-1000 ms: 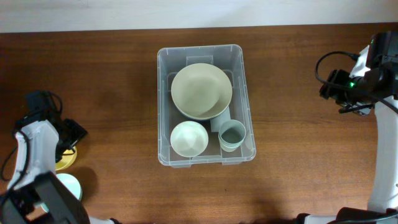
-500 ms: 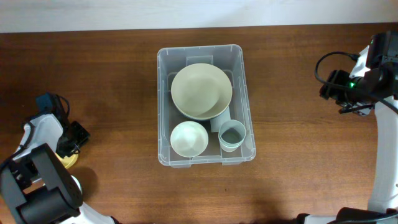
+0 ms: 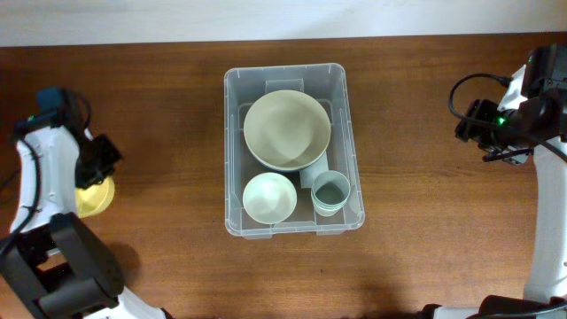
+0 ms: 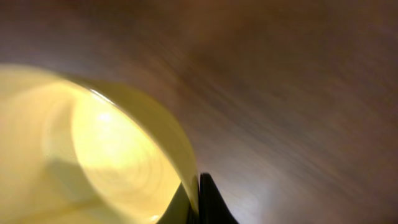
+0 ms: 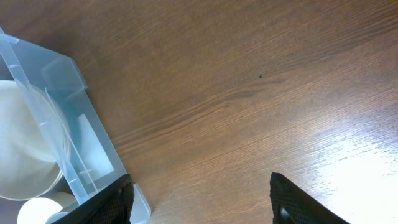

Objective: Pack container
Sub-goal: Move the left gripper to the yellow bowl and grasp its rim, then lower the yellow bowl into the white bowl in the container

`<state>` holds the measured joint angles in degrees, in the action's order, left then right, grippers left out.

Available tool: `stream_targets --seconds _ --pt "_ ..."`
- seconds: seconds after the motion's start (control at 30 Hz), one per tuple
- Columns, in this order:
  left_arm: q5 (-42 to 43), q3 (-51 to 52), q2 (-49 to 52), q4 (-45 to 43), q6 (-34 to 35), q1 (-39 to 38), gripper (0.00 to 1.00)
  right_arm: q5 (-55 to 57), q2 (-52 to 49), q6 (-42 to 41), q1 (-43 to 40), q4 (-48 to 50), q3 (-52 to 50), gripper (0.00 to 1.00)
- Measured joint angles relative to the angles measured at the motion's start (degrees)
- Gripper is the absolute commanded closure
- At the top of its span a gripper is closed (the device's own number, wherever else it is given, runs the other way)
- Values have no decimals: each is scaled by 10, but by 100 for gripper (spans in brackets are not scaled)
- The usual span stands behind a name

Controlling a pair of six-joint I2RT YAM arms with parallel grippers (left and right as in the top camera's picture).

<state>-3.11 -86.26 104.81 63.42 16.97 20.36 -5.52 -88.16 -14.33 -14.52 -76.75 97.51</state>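
Observation:
My left gripper is carrying the yellow bowl [image 3: 95, 198] face up, and the small white bowl [image 3: 269, 198] is open and empty. My left gripper keeps carrying until the yellow bowl sits inside the white bowl.
The clear container [image 3: 232, 151] stands at the table's centre. It holds a large beige bowl [image 3: 286, 129], a small white bowl [image 3: 269, 197] and a pale green cup [image 3: 330, 191]. Far to its left, my left gripper [image 3: 92, 180] is shut on the rim of a yellow bowl [image 3: 94, 198]. In the left wrist view the yellow bowl [image 4: 93, 143] fills the left side, with its rim pinched between the dark fingers of the left gripper [image 4: 198, 202]. My right gripper [image 3: 471, 124] hovers open to the right of the container. Nothing lies between the fingers of the right gripper [image 5: 199, 205], and the container's corner [image 5: 68, 124] shows beside it.
The brown wooden table [image 3: 159, 106] runs to a pale wall strip at the far edge. Cables [image 3: 469, 89] loop off the right arm at the right edge. The left arm's base fills the near left corner.
My left gripper has shut on the yellow bowl's rim and carried it toward the table's far side. The right arm has not moved.

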Motion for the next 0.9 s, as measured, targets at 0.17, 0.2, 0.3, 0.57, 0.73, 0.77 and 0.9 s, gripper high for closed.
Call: stream_targets --seconds 0.17,0.2,0.3,0.57,0.73,0.77,0.9 --pt "15 -64 -6 48 -16 -111 99 0 0 0 0 0 0 34" --pt "16 -68 -12 52 -17 -141 99 0 0 0 0 0 0 34" --pt "21 -71 -38 57 -25 -251 100 0 0 0 0 0 0 34" --pt "15 -72 -66 65 -29 -497 99 0 0 0 0 0 0 34" --pt "-3 -72 -66 71 -28 -573 99 0 0 0 0 0 0 34" --pt "-5 -72 -66 74 -28 -586 99 0 0 0 0 0 0 34" --pt "-5 -72 -66 78 -28 -621 95 0 0 0 0 0 0 34"
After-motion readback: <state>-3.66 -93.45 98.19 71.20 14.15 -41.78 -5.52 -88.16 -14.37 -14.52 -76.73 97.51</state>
